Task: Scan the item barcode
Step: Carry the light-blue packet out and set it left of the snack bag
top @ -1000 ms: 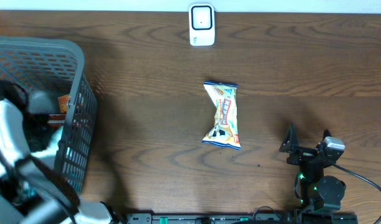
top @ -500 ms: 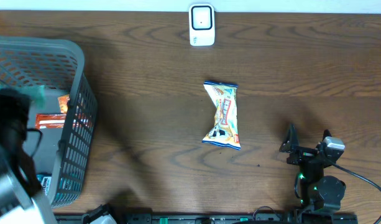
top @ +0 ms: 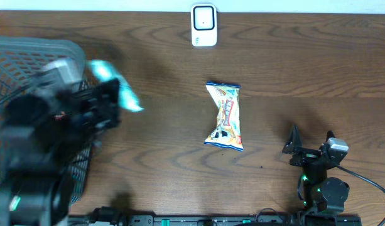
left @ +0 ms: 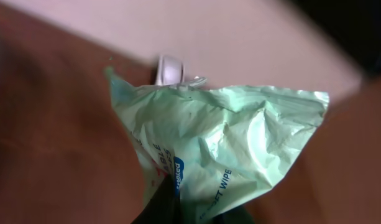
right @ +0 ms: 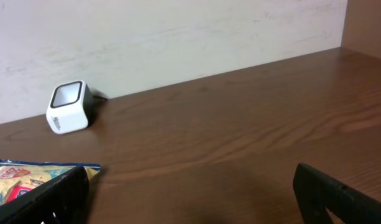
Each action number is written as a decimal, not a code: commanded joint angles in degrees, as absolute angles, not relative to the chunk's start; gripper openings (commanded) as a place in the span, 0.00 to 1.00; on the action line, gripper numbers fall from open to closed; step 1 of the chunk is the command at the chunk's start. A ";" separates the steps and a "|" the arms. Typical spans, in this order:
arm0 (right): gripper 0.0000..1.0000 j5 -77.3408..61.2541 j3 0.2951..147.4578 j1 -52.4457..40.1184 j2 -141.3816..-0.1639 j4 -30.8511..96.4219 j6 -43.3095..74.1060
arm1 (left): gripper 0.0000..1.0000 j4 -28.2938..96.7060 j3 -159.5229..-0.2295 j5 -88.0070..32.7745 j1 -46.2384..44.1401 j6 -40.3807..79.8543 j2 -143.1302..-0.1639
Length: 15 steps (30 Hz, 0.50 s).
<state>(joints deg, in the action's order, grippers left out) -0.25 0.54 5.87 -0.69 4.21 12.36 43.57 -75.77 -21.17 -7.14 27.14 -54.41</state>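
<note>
My left gripper is holding the wet-wipes pack (top: 126, 95) past the basket's rim, and there is open table (top: 197, 124) beside the snack bag. It should keep going to that spot and let go there.
My left gripper (top: 103, 102) is raised beside the basket, blurred, and shut on a pale green wet-wipes pack (top: 114, 85). In the left wrist view the crumpled pack (left: 234, 137) fills the middle, pinched at its lower end by the dark jaws of the gripper (left: 190, 213). The white barcode scanner (top: 203, 25) stands at the table's far edge; it peeks over the pack (left: 170, 68) and shows at far left of the right wrist view (right: 69, 107). My right gripper (top: 310, 148) rests open at the front right with nothing in it (right: 190, 196).
A grey mesh basket (top: 35, 45) stands at the left edge, partly hidden by my left arm. A yellow and blue snack bag (top: 225, 116) lies flat mid-table, to the left of my right gripper.
My left arm has risen out of the basket and swung right with the green pack in its jaws. The right arm and the snack bag have not moved.
</note>
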 commanded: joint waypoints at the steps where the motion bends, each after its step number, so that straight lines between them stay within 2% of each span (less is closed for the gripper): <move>1: 0.99 0.05 0.32 6.66 -0.38 4.27 11.53 | 0.08 43.68 -72.75 -18.00 -13.98 23.62 -62.28; 7: 0.99 0.05 0.32 6.66 -0.38 4.27 11.53 | 0.07 44.25 -72.40 -11.66 -23.07 24.25 -79.13; 15: 0.99 0.05 0.32 6.66 -0.38 4.27 11.53 | 0.07 43.55 -72.40 -9.58 -27.81 27.62 -99.61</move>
